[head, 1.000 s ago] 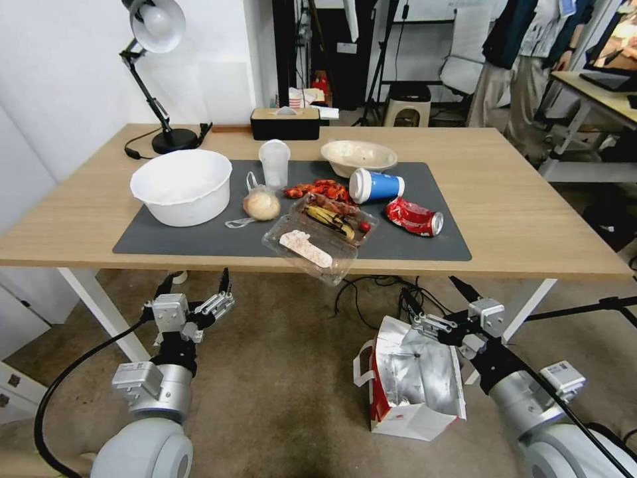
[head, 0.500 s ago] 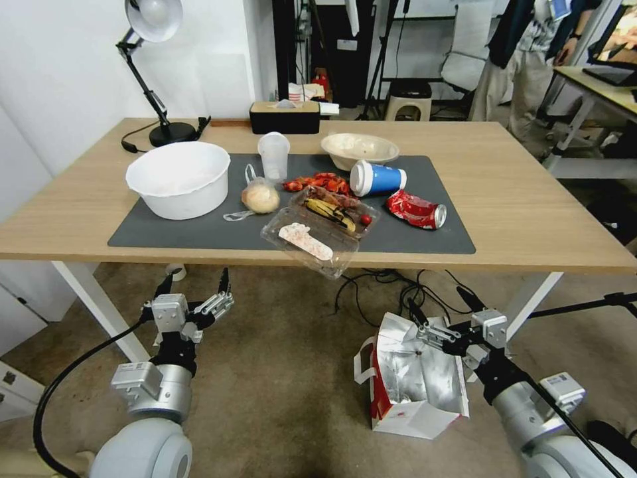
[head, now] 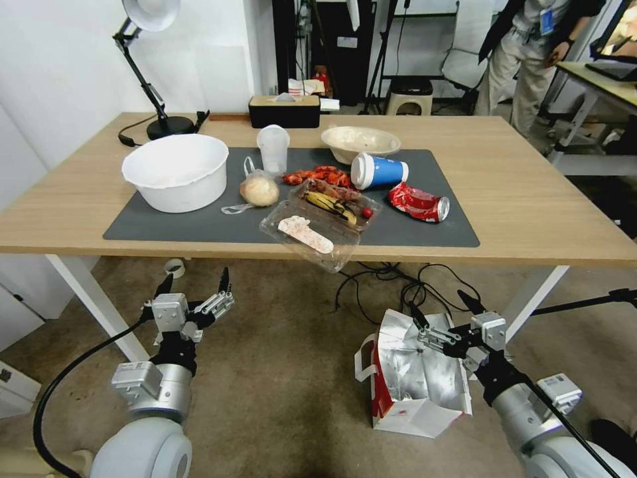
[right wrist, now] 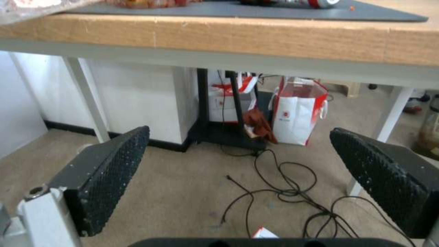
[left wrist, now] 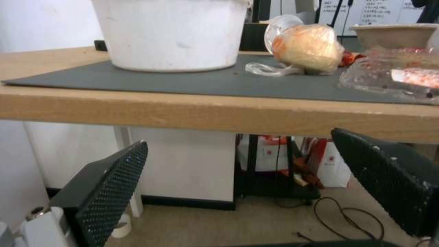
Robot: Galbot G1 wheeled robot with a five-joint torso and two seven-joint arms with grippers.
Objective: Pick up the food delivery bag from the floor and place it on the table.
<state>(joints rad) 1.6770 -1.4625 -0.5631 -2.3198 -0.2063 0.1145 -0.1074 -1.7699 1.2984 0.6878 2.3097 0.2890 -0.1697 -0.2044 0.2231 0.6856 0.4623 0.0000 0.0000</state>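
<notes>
My gripper will tilt the food delivery bag [head: 417, 410] when it lifts the bag's rim, and the bag will keep its box shape. The bag's opening [head: 421, 357] stands wide open between upright sides.
The food delivery bag [head: 415, 378] stands on the floor [head: 285, 378] in front of the table [head: 531, 192]. It is white with a red side, its mouth is open and silver foil lining shows inside. My right gripper [head: 440, 305] hangs open just above the far right rim of the bag's mouth, holding nothing. In the right wrist view its fingers [right wrist: 109, 171] are spread wide and face the space under the table. My left gripper [head: 194, 282] is open and empty, low in front of the table's front edge [left wrist: 219, 115], well left of the bag.
On the dark mat [head: 424, 229] lie a white bowl [head: 176, 169], a bagged bun [head: 260, 190], a blue cup [head: 378, 170], a crushed red can [head: 418, 202] and a clear food box [head: 318, 229] overhanging the front edge. Black cables [head: 398, 285] and white table legs [head: 531, 302] flank the bag.
The whole head picture has shifted, so the camera moved. My right gripper has sunk slightly toward the bag's mouth. The left arm holds its place.
</notes>
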